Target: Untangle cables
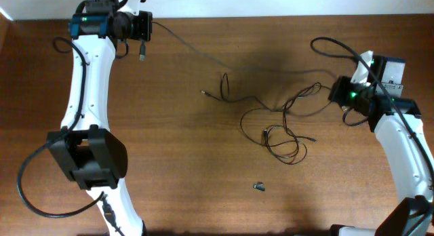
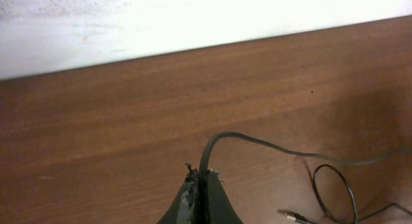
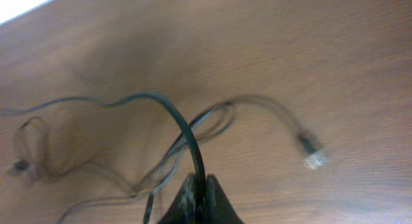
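I should pull the cable in my right gripper away toward the clear far corner [image 1: 400,45] before my right gripper opens, because the cable hangs over the tangle [image 1: 313,114].
Thin black cables [image 1: 281,131] lie tangled in loops at the table's middle right. One cable [image 1: 183,41] stretches from my right gripper to my left gripper [image 1: 150,24] at the far left, which is shut on it; its plug end [image 1: 143,54] dangles below. In the left wrist view the gripper [image 2: 203,184] pinches that cable [image 2: 257,141], which arcs away to the right toward a loop [image 2: 335,188]. My right gripper [image 1: 334,92] at the right is shut on the same cable. In the right wrist view the gripper [image 3: 198,185] clamps that cable [image 3: 167,108], with a blurred plug [image 3: 313,154] to its right.
A tiny dark stubby piece [image 1: 259,187] lies near the front middle. Thick black cables [image 1: 336,46] run to the right arm, and others [image 1: 30,188] to the left arm's base. A white wall [image 2: 193,18] borders the table's far edge.
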